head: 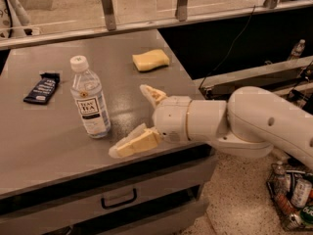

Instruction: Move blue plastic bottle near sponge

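The robot's fingers are spread wider than the upright plastic bottle point(89, 94) and face it, so the gripper should move in next until they are on both sides of the label point(93, 108), then close.
The plastic bottle point(89, 100), clear with a white cap and a white "TEA" label, stands upright on the grey table point(44, 141) left of centre. The pale yellow sponge point(150, 60) lies at the table's far right. My gripper point(131, 120) is open and empty, its two cream fingers spread wide. It hovers over the table's front right part, just right of the bottle and not touching it. One fingertip point(146, 90) points toward the sponge side, the other point(120, 150) sits near the front edge.
A dark snack bar wrapper point(42, 87) lies at the table's left. A drawer with a black handle point(118, 199) is under the tabletop. A metal rail point(107, 6) runs behind the table. A basket of bottles and cans point(293, 197) sits on the floor at right.
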Controlling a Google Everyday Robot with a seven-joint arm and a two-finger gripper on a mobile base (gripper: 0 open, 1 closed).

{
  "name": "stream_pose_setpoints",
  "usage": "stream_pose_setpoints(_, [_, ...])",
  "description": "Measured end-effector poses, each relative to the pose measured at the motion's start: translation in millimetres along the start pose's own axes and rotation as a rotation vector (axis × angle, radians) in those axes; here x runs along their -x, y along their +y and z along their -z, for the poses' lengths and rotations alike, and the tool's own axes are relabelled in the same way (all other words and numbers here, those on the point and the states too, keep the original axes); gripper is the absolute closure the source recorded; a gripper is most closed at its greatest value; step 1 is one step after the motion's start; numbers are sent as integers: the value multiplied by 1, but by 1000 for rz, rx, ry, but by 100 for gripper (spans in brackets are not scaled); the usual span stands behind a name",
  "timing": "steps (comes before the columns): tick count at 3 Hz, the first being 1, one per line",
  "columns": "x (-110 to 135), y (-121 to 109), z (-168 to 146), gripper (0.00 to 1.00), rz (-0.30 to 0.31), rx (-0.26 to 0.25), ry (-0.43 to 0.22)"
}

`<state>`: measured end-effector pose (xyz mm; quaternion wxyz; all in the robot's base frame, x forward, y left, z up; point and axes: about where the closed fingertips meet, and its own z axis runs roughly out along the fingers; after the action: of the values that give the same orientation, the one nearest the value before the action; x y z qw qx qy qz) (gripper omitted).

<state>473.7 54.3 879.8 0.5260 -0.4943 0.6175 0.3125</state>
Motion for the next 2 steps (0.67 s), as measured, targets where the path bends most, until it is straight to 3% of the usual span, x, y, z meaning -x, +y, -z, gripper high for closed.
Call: stream_pose_setpoints(2, [-3, 3, -55, 0, -82, -2, -31])
